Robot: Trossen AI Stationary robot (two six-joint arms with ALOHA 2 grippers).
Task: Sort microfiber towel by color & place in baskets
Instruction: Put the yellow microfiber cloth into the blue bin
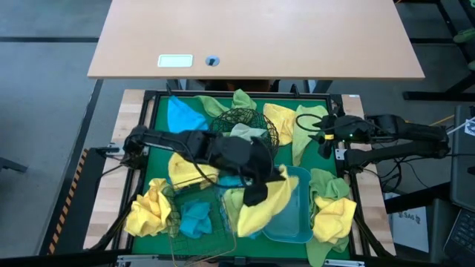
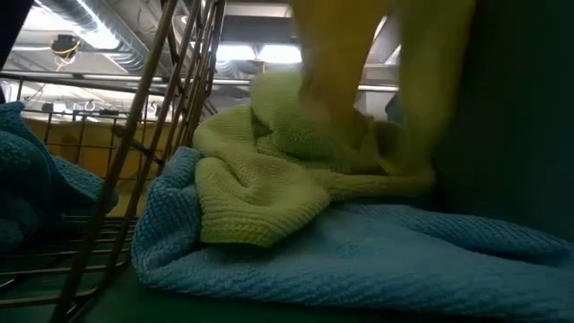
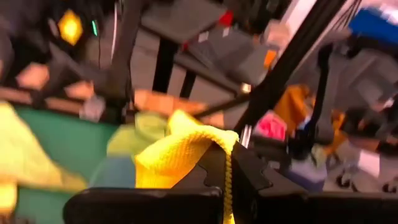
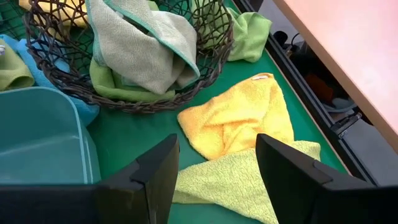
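Note:
The yellow towel's lower end [image 1: 250, 223] is hanging over the light green towel next to the bluish tub. I should use my left gripper to swing it over the tub's middle [image 1: 290, 213] before I open the gripper.
My left gripper [image 1: 256, 191] hangs over the table's near middle, shut on a yellow towel [image 1: 266, 211] that drapes beside the bluish tub [image 1: 300, 222]. In the low view this yellow cloth [image 2: 345, 54] comes down onto a light green towel [image 2: 269, 170], which lies on a blue one [image 2: 359, 260]. The copper wire basket [image 1: 185, 226] holds a blue towel [image 1: 197, 219]. The black mesh bowl [image 4: 205, 56] holds green cloths. My right gripper [image 4: 216, 177] waits open at the right, above a yellow towel [image 4: 242, 118] and a light green towel [image 4: 230, 180]. My left gripper pinches a bunched fold of the yellow towel [image 3: 186, 146] between its two fingers [image 3: 249, 177]; the fold bulges out past the fingertips. The fingers point slightly below level toward the table's right. The towel hangs below them; whether its lower end is clear of the heap, I cannot tell.
More yellow and green towels lie at the near left [image 1: 148, 211], near right [image 1: 334, 215] and far edge [image 1: 237, 100] of the green mat. A blue towel [image 1: 182, 115] lies at the far left. A wooden desk [image 1: 252, 37] stands beyond the table.

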